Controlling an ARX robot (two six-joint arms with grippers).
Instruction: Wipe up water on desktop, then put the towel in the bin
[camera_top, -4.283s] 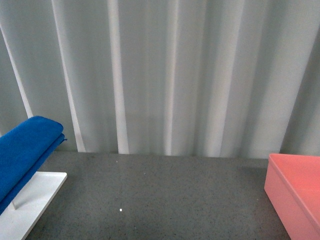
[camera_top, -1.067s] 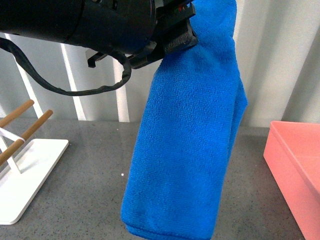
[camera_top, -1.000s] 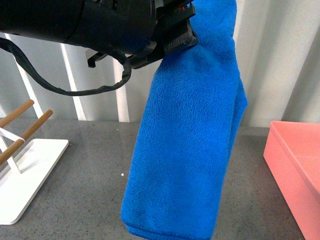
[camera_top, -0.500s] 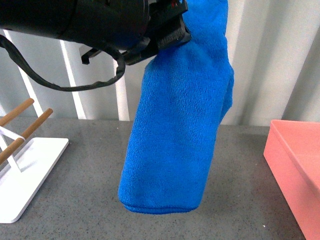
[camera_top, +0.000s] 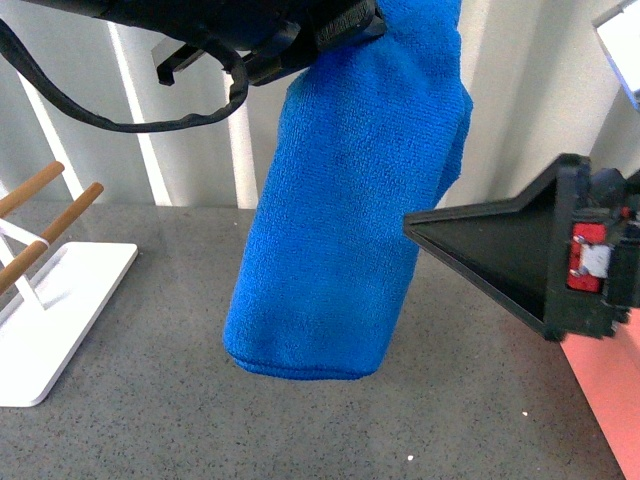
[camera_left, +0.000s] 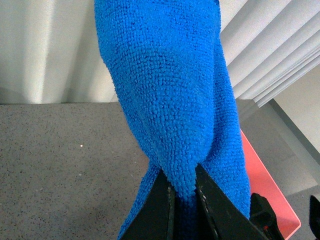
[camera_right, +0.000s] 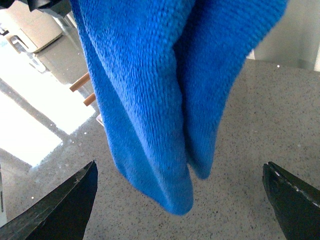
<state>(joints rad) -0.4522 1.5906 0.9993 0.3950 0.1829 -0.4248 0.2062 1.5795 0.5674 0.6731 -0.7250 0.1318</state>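
Observation:
The blue towel (camera_left: 165, 95) is hanging in soft, narrow folds (camera_right: 170, 155). It will sag limply and stay bunched up when I carry it into the bin.
The bright blue towel (camera_top: 340, 200) hangs folded and free above the dark speckled desktop (camera_top: 150, 420). My left gripper (camera_left: 181, 175) is shut on its upper fold, and its black arm crosses the top of the front view. The towel's lower edge stays clear of the surface. My right gripper (camera_right: 180, 167) is open, with its fingers spread wide to either side of the towel's hanging end and touching nothing. In the front view one of its black fingers (camera_top: 490, 250) points at the towel from the right. The salmon-pink bin (camera_top: 605, 400) shows at the lower right, partly behind that gripper.
A white rack base (camera_top: 50, 320) with bare wooden bars (camera_top: 50, 215) stands at the left on the desktop. A pale pleated curtain (camera_top: 180, 150) closes off the back. The bin (camera_left: 265, 185) lies beyond the towel in the left wrist view.
The towel, which earlier lay draped over the rack, now hangs from my left gripper and has risen over the last second. My right gripper has come into view from the right.

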